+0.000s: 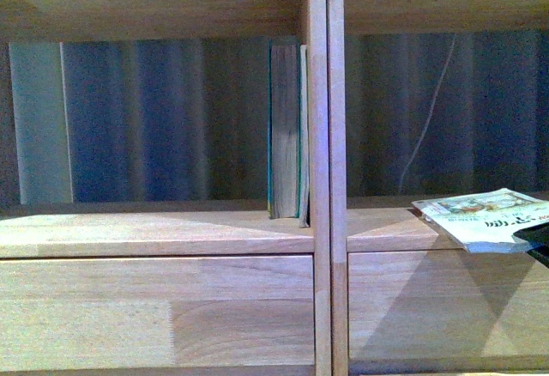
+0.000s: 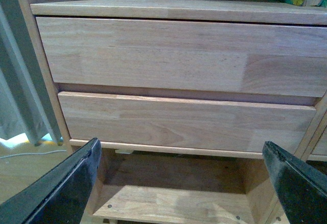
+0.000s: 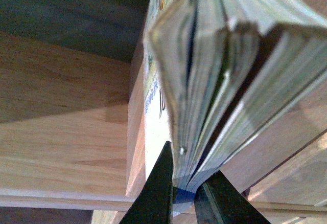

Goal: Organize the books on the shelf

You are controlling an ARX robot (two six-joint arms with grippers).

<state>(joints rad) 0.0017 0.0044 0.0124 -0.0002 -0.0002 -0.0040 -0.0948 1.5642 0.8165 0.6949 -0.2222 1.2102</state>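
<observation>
The shelf [image 1: 227, 222] is empty next to the teal book, so the softcover book [image 1: 487, 218] will rest at a slant against the teal book when the robot stands it there.
The shelf [image 1: 320, 136] fills the front view. In its left compartment a thick teal book [image 1: 284, 127] stands upright against the divider, with a slim pale book [image 1: 304, 131] pressed between the two. The thin white softcover book [image 1: 485, 215] lies nearly flat over the right compartment's ledge, cover up. My right gripper [image 1: 532, 240] is shut on its near corner. In the right wrist view the right gripper [image 3: 184, 185] pinches the softcover book [image 3: 214, 55] by its fanned page edges. My left gripper [image 2: 181, 183] is open and empty, low down in front of two drawer panels [image 2: 179, 55].
Behind the shelf's open back hang grey-blue curtains [image 1: 137, 118] and a white cable [image 1: 429, 110]. A drawer panel [image 1: 154, 307] sits under each compartment. Below the lower drawer panel [image 2: 184, 121] is an open bottom bay [image 2: 168, 203]. A curtain [image 2: 20, 81] hangs beside the shelf.
</observation>
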